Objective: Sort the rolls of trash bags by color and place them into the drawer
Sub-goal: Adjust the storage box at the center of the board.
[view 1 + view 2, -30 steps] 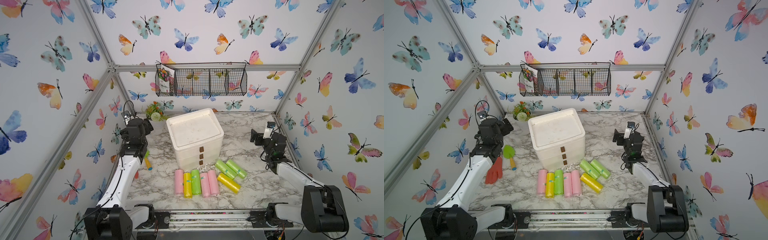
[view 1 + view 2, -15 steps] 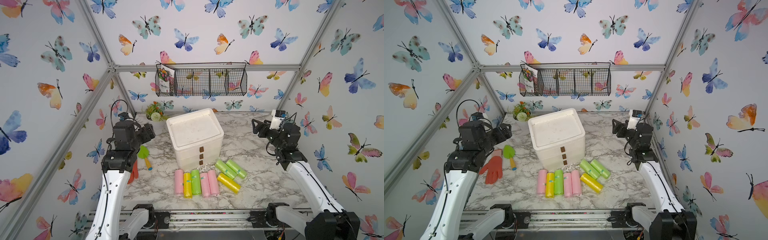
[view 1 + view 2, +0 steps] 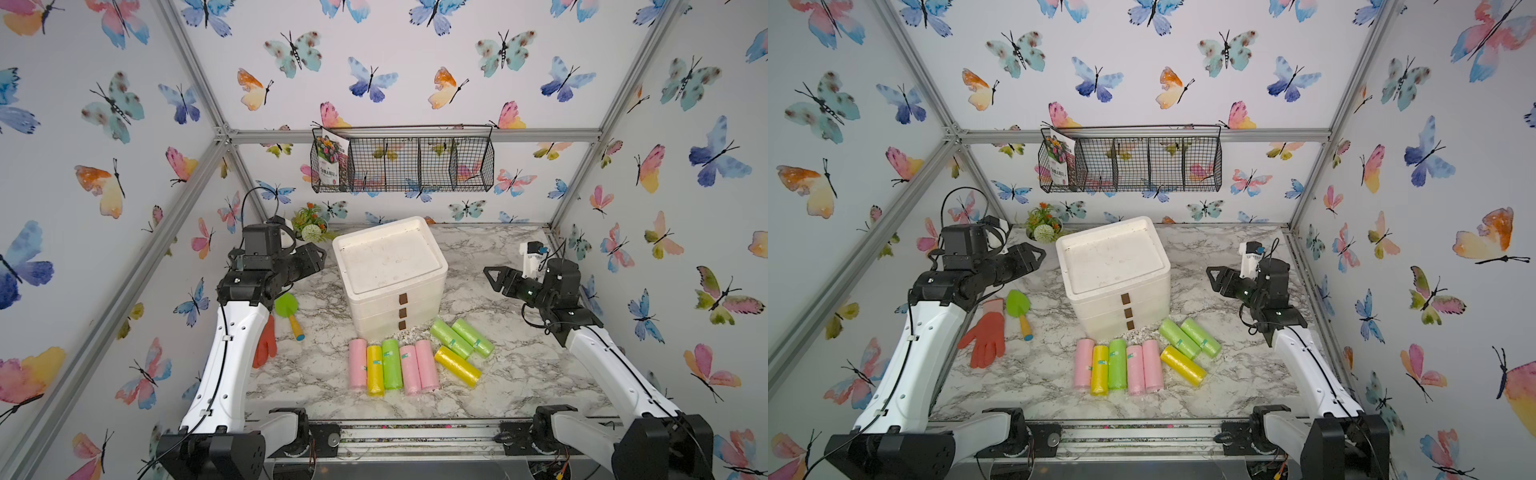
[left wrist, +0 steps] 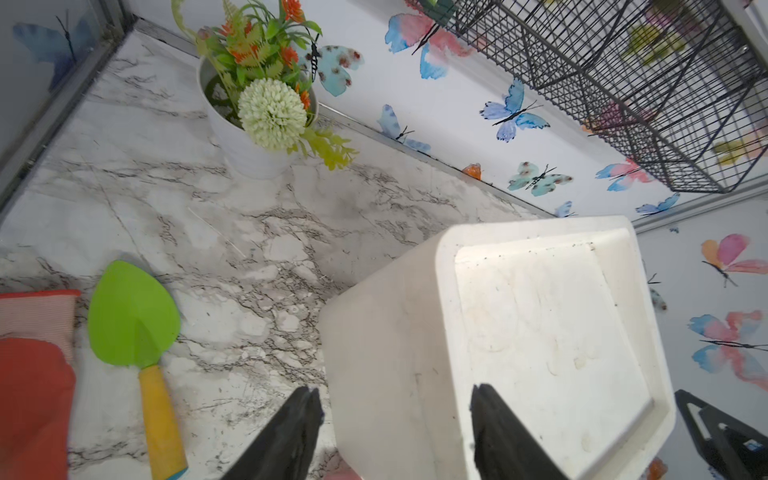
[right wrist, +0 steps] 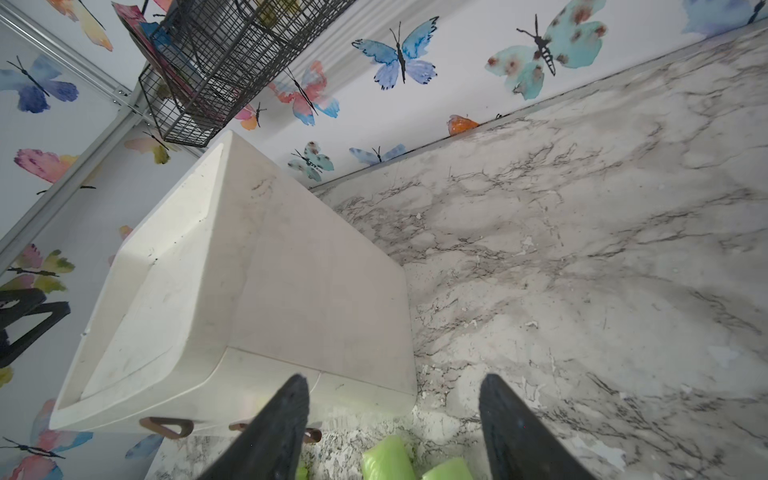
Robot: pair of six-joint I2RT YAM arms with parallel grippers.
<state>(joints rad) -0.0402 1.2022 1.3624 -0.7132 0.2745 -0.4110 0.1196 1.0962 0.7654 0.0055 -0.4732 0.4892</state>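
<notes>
The drawer unit's front is close to the rolls and leaves drawers little space, so the robot's left gripper should pinch the unit's rim and move the unit back.
Several rolls of trash bags lie on the marble table in front of the white drawer unit. A row holds a pink roll, a yellow roll, a green roll and two pink rolls. To their right lie two green rolls and a yellow roll. The unit's three drawers, each with a brown pull tab, are shut. My left gripper hovers open left of the unit's top. My right gripper hovers open to its right, above the green rolls. Neither holds anything.
An orange glove and a green trowel with a yellow handle lie left of the drawer unit, under my left arm. A flower pot stands at the back left. A black wire basket hangs on the back wall.
Both arms have moved their grippers a little further in toward the drawer unit. Both pairs of jaws stand a little narrower than before.
</notes>
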